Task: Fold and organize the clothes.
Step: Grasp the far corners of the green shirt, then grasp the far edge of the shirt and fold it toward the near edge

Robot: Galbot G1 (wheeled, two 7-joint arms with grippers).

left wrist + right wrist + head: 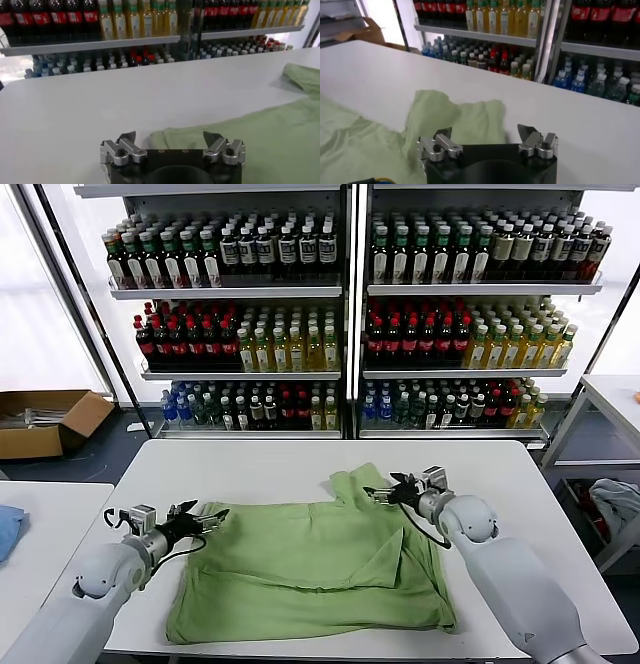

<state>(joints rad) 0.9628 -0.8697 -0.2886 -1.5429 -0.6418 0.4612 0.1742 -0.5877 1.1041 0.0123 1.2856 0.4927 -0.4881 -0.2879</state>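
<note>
My gripper is going to fold the light green shirt's far edge (pixel 290 612) over. The shirt's near strip lies flat past the shirt's loose edge (pixel 305 587), so that strip will stay where it is during the fold.
The light green shirt (pixel 305 569) lies partly folded on the white table (pixel 250 469), one sleeve bunched at the far right. My left gripper (pixel 208 518) is open and empty, just above the shirt's far left corner, which shows in the left wrist view (pixel 240 132). My right gripper (pixel 385 491) is open and empty over the bunched sleeve, which also shows in the right wrist view (pixel 455 117). The collar, buttons and printed graphic are hidden.
Shelves of bottles (pixel 340 314) stand behind the table. A cardboard box (pixel 45 422) sits on the floor at the far left. A side table with a blue cloth (pixel 8 529) is at the left. A pale cloth (pixel 615 504) lies low at the right.
</note>
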